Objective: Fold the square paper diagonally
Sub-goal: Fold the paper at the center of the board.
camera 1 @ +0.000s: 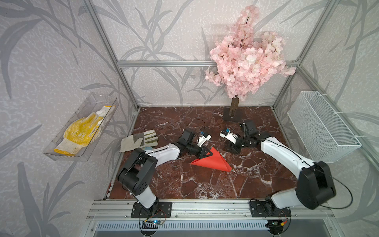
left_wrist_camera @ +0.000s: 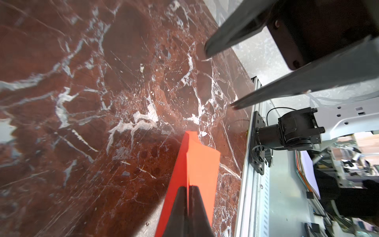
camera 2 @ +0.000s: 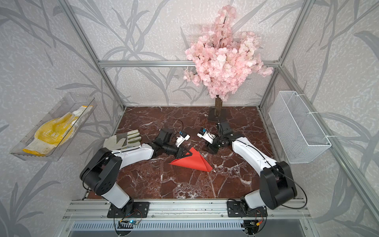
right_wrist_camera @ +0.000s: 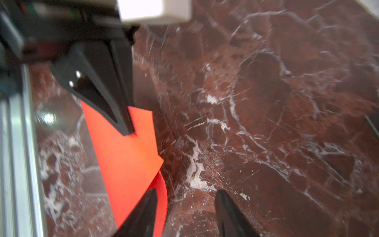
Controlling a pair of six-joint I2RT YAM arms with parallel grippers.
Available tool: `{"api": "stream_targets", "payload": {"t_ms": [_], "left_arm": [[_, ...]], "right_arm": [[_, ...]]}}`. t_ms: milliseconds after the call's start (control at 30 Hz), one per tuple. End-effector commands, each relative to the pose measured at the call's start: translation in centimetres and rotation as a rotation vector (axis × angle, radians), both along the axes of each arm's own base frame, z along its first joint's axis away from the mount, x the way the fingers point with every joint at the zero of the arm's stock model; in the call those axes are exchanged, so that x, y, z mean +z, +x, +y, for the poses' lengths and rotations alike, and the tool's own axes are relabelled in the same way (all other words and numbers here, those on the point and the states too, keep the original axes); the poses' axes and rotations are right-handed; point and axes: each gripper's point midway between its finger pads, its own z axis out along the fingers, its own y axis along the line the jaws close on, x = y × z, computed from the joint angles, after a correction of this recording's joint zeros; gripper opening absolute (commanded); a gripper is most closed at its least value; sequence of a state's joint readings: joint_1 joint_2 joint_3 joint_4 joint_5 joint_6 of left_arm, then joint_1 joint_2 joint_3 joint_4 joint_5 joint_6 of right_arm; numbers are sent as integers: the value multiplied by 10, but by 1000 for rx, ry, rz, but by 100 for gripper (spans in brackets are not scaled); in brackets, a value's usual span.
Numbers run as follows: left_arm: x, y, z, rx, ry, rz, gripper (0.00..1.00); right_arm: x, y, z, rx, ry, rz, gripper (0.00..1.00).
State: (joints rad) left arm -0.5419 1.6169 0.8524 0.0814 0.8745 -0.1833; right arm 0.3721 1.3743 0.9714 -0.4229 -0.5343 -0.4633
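Observation:
My right gripper needs to move over and pinch the paper's raised flap, because its open fingers straddle marble next to the paper's loose edge.
The square paper is bright red-orange and lies folded over into a rough triangle in the middle of the marble table, its upper flap raised. My left gripper is shut on the paper's far corner. In the left wrist view the left gripper pinches the paper edge-on. My right gripper stands open just right of the paper, with a strip of the paper's edge and bare marble showing between its fingers. One right finger overlaps the paper's edge in that view. The right gripper also shows open in the left wrist view.
A pale grey work glove lies at the table's left edge. A clear tray holding a yellow glove hangs on the left wall. A pink blossom tree stands at the back. A white wire basket hangs on the right.

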Motion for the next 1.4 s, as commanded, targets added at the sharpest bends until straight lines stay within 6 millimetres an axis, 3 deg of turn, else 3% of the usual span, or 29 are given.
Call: {"api": "stream_targets", "payload": {"t_ms": [0,100,167,367,467,633,1100,1367], "left_arm": [[13,11,12,59,-23,-105,0],[17,10,23,83,-47,-134,0],[19,10,27,84,-56,-139,0],[20,12,21,61,-87,-107,0],[17,12,20,56,-84,-95,0],[16,12,19,55,-86,-84,0],[15,14,18,53,-84,-76,0],[14,14,18,52,-78,-66,0]], "right_arm": [[47,5,7,-163,318,-14,64],[61,-9,6,-209,547,40,74],[58,-19,10,-214,643,132,77],[3,-32,22,-212,589,457,79],[-14,-30,30,-182,590,564,78],[-28,-27,40,-151,611,654,68],[-56,-46,50,-138,515,735,50],[-55,-45,48,-146,474,703,24]]}}
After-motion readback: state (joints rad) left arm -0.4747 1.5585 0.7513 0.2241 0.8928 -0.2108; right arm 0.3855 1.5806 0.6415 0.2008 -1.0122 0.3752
